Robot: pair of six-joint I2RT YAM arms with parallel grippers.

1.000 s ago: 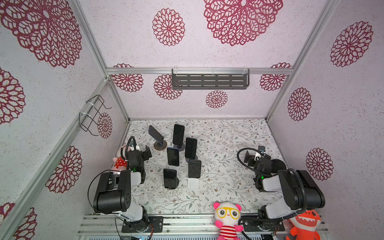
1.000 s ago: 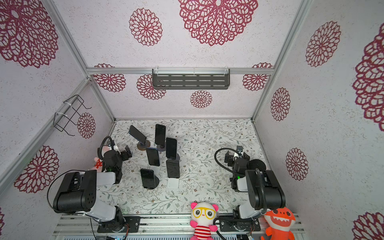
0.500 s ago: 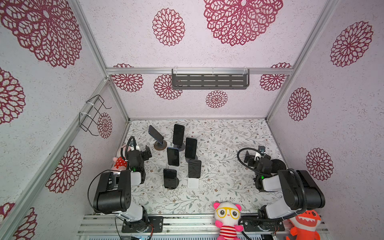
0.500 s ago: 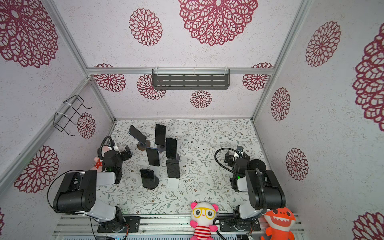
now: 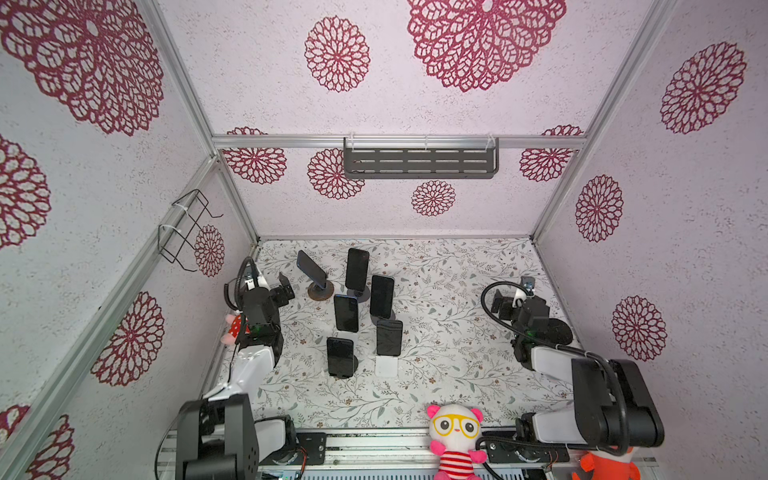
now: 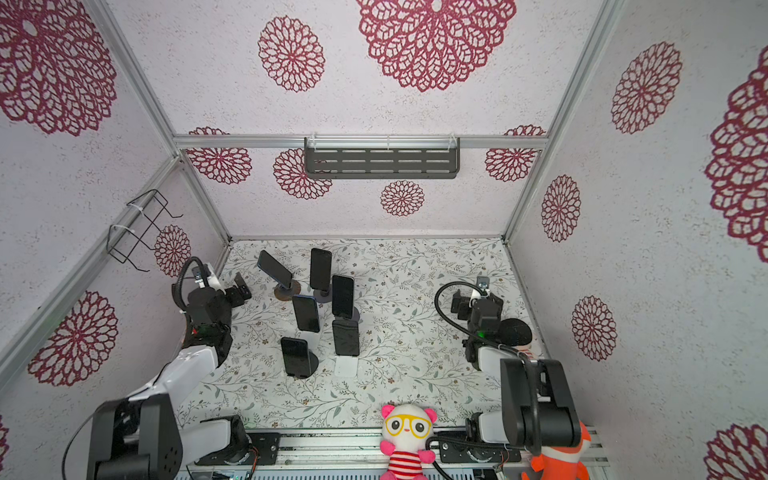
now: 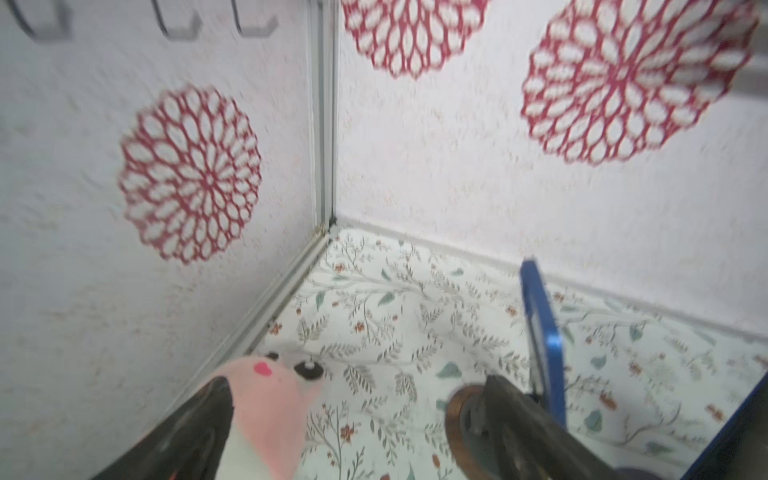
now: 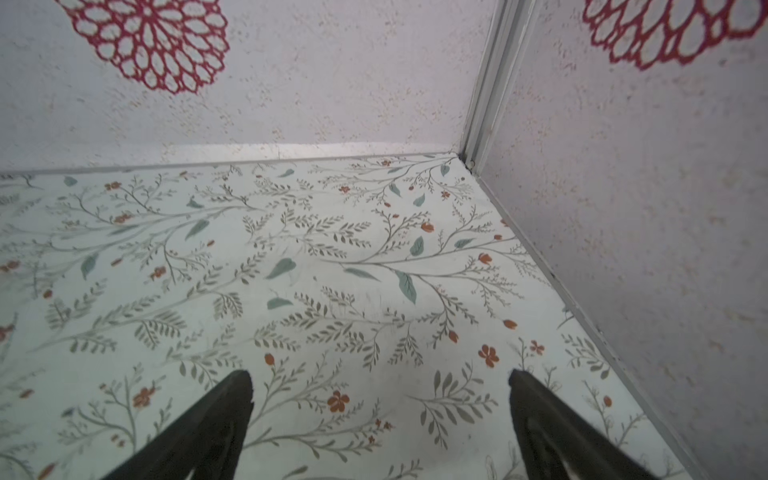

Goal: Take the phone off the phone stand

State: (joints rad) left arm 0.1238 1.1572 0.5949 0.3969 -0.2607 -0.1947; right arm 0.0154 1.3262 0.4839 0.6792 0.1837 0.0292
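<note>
The fingers of the robot's left gripper are aimed at the back wall, past the tilted phone [image 5: 313, 269]. The robot should lift and turn them to pinch the phone's upper end [image 5: 303, 257].
Several dark phones stand on stands mid-table in both top views, among them a tilted phone [image 5: 311, 270] on a round brown base [image 5: 320, 289], a phone [image 5: 389, 337] on a white stand [image 5: 386, 366] and a near phone [image 5: 340, 356]. My left gripper [image 5: 286, 286] is open just left of the tilted phone, touching nothing. The left wrist view shows that blue-edged phone [image 7: 540, 332] edge-on above its base [image 7: 461, 419], beside my open left gripper [image 7: 357, 384]. My right gripper [image 5: 500, 305] hangs open and empty at the right, over bare floral mat [image 8: 380, 374].
A small pink plush [image 7: 266, 399] lies by the left wall next to my left finger. A doll with yellow glasses [image 5: 455, 432] and an orange plush [image 5: 602, 465] sit at the front edge. A grey shelf [image 5: 419, 160] and a wire rack [image 5: 187, 228] hang on the walls.
</note>
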